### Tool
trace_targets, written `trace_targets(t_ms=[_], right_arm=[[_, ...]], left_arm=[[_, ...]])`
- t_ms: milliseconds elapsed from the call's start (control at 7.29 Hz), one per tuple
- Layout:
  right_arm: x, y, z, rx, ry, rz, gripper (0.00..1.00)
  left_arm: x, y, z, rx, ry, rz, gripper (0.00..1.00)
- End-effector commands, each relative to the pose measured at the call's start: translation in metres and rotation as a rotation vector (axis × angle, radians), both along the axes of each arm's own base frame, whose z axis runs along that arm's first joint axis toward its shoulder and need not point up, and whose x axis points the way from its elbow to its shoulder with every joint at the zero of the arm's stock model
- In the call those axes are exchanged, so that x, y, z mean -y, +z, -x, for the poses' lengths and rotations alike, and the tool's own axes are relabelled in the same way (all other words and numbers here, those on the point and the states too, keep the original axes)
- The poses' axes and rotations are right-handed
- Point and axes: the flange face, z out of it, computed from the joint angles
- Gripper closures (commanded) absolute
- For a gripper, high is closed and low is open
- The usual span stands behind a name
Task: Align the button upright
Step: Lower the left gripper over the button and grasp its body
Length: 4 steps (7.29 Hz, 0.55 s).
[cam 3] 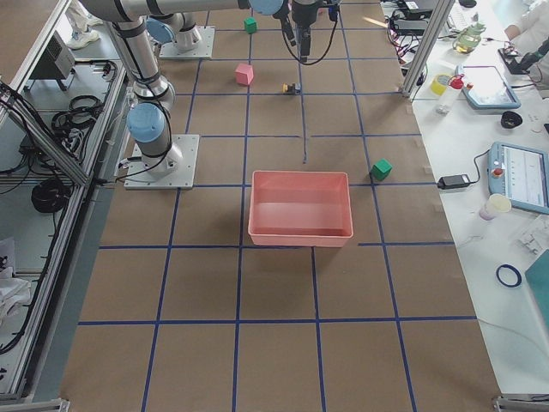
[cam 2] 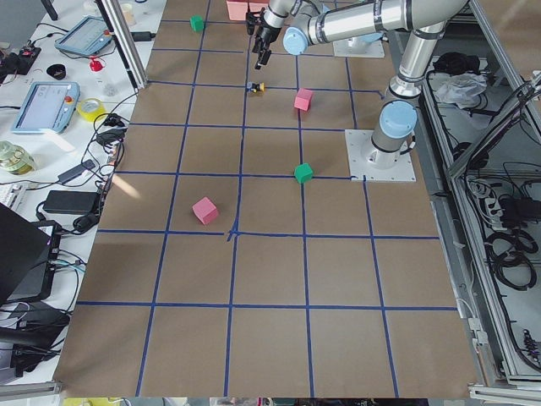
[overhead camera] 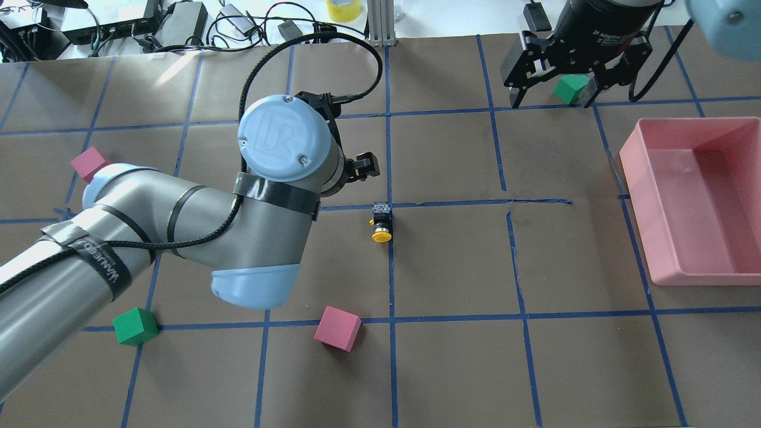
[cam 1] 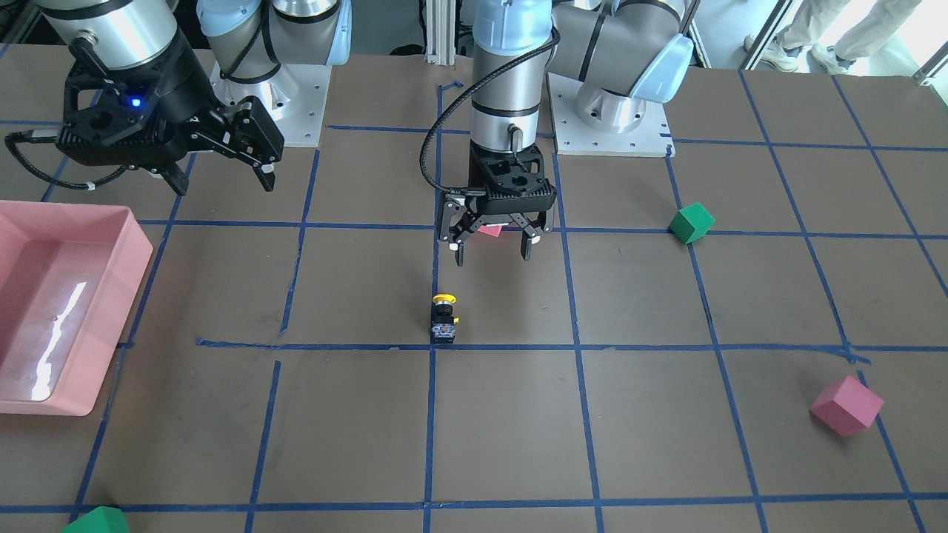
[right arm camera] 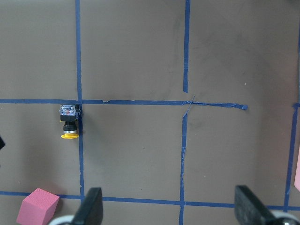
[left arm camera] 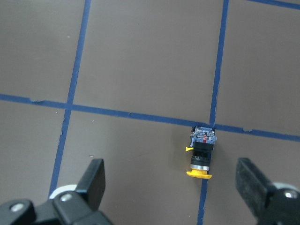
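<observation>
I expect the button to stand on its own when I turn it upright, because it ends in a square block opposite its yellow cap.
The button lies on its side on a blue tape line near the table's middle, with its yellow cap toward the robot. It also shows in the overhead view, the left wrist view and the right wrist view. My left gripper is open and empty. It hovers above the table just on the robot's side of the button, and its fingers frame the button from above. My right gripper is open and empty, high over the far right part of the table.
A pink tray stands at the right. Two pink cubes and a green cube lie on the left half. Another green cube lies below the right gripper. Blue tape lines grid the brown table.
</observation>
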Motion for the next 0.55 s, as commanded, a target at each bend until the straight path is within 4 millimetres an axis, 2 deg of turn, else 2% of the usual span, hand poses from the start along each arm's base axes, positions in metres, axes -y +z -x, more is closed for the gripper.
trace_targets(t_ms=[0, 137, 411], right_arm=[[-0.001, -0.004, -0.003, 0.005, 0.003, -0.007, 0.00], [-0.001, -0.009, -0.002, 0.002, 0.009, -0.016, 0.00], [0.002, -0.012, -0.002, 0.010, 0.008, -0.013, 0.00]], left_arm=[[-0.009, -0.052, 0.032, -0.009, -0.045, 0.066, 0.00], [-0.016, -0.084, 0.033, 0.024, -0.040, 0.088, 0.00], [-0.035, -0.123, 0.053, 0.066, -0.062, 0.168, 0.00]])
